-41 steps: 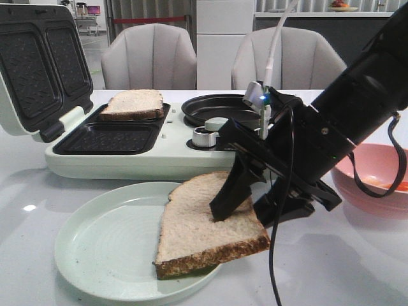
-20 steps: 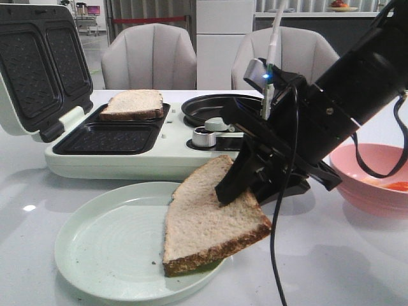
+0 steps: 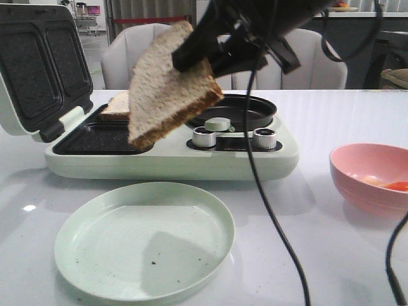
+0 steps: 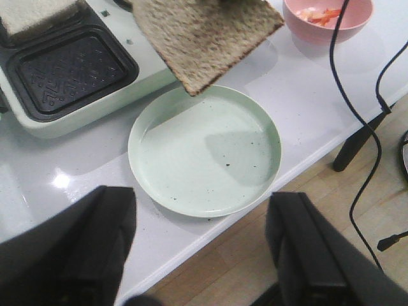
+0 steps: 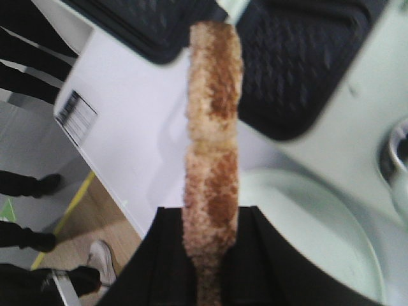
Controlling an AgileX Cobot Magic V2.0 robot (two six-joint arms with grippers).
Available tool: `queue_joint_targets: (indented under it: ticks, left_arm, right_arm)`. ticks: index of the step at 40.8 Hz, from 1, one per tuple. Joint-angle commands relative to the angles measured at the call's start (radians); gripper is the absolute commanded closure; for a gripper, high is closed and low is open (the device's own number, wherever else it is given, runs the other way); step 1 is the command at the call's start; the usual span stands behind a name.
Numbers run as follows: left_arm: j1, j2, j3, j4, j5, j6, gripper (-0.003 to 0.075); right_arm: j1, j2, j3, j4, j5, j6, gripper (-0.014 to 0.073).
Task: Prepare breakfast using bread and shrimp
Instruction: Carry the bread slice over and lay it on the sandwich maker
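The bread slice's low edge (image 3: 141, 139) is facing the empty near tray (image 3: 95, 138), so the robot's right gripper should keep bringing the slice down until that edge rests inside the tray, and then let go.
My right gripper (image 3: 191, 54) is shut on one bread slice (image 3: 162, 86) and holds it tilted in the air above the sandwich maker (image 3: 159, 162). In the right wrist view the gripper (image 5: 207, 239) pinches that slice (image 5: 210, 127) edge-on. It also shows in the left wrist view (image 4: 204, 32). The second bread slice (image 3: 120, 105) lies in the maker's far left tray. The shrimp (image 3: 398, 185) lies in the pink bowl (image 3: 360, 188) at the right. My left gripper (image 4: 201, 248) is open and empty, above the table's front edge near the plate.
A pale green plate (image 3: 70, 255) with a few crumbs sits in front of the maker. The maker's near left tray (image 3: 105, 137) holds nothing; its lid stands open at the left. A black round pan (image 3: 252, 111) sits on its right half. A black cable (image 3: 274, 223) hangs down.
My right gripper has lifted the bread slice off the green plate and carried it up and to the left, over the sandwich maker. The plate now holds only crumbs.
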Motion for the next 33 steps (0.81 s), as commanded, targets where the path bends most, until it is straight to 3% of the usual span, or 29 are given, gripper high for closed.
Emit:
queue_joint_targets:
  ticks: [1,14,27,33]
  left_arm:
    - [-0.007,-0.001,-0.025,0.011,-0.066,-0.003,0.0234]
    - [-0.007,-0.001,-0.025,0.011,-0.066,-0.003,0.0234]
    - [-0.007,-0.001,-0.025,0.011,-0.066,-0.003,0.0234]
    - [-0.007,-0.001,-0.025,0.011,-0.066,-0.003,0.0234]
  right_arm:
    - [0.023,0.023,-0.115,0.09,-0.028,-0.01,0.0559]
    - [0.053,0.308,-0.408,0.199,-0.032,-0.01,0.0559]
    - [0.053,0.465,-0.526,0.3,-0.054,-0.009,0.0554]
    - [0.061,0.486,-0.526,0.3,-0.057,-0.009,0.0413]
